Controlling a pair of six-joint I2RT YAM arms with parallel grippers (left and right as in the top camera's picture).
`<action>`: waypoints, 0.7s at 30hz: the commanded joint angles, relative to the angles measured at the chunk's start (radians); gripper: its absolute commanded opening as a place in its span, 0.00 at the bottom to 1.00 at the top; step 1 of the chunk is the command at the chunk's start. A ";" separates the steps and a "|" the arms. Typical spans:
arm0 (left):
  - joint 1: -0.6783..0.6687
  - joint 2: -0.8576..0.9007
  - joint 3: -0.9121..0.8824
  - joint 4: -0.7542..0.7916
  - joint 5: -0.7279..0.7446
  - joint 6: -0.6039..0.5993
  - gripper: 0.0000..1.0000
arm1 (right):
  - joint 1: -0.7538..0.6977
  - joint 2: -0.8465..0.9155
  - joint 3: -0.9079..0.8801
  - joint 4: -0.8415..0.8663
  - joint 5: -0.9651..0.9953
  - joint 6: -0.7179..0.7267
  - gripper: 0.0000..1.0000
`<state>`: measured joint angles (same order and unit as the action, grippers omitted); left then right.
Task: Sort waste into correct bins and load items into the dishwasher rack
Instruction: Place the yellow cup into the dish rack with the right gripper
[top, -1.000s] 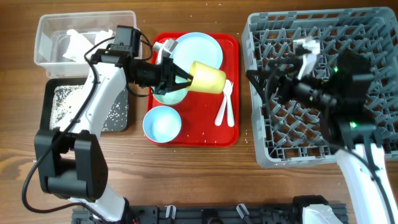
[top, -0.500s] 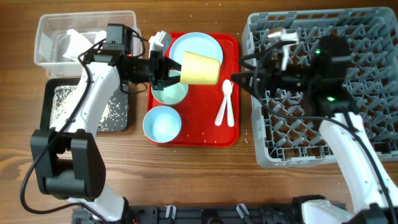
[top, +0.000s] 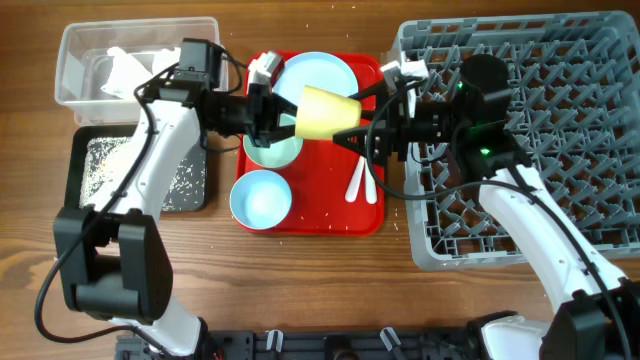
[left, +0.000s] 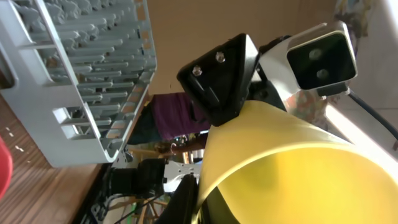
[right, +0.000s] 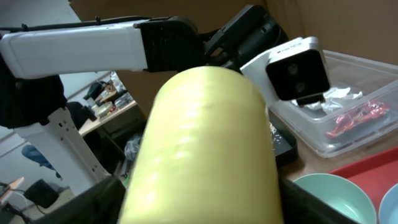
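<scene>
The robot's left gripper is holding the yellow cup's rim (top: 301, 112) away from the dishwasher rack, so the right gripper should grasp the cup's base (top: 355, 114) and load the cup with its rim down.
My left gripper (top: 285, 116) is shut on the rim of the small yellow cup (top: 326, 112) and holds it on its side above the red tray (top: 375, 215). My right gripper (top: 358, 124) is open, with a finger on each side of the cup's base. In the right wrist view the cup (right: 205, 143) fills the gap between my fingers (right: 202, 208). In the left wrist view the cup (left: 298, 168) is close up. The pale blue plate (top: 322, 68), pale green bowl (top: 268, 152), pale blue bowl (top: 261, 198) and white spoon and fork (top: 360, 180) lie on the tray.
The grey dishwasher rack (top: 560, 150) stands at the right. The clear tub (top: 70, 60) at the back left holds white tissue (top: 120, 70) and a red wrapper (right: 357, 118). The black tray (top: 80, 170) in front of it holds rice grains.
My right arm has swung left from over the rack to the cup, its fingers now around the base. My left gripper has kept hold of the cup, almost in place.
</scene>
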<state>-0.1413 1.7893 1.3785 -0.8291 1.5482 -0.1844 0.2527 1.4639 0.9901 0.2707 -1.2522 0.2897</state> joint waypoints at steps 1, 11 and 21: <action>-0.008 -0.019 0.017 0.003 0.029 0.020 0.04 | 0.008 0.014 0.012 0.023 -0.006 0.006 0.68; -0.007 -0.019 0.017 0.011 -0.011 0.020 0.44 | -0.013 0.013 0.012 0.054 -0.006 0.061 0.33; 0.008 -0.019 0.017 0.011 -0.511 0.020 0.56 | -0.267 -0.018 0.012 -0.288 0.185 0.115 0.33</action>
<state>-0.1379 1.7893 1.3796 -0.8181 1.2957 -0.1699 0.0250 1.4681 0.9936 0.1165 -1.1954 0.4278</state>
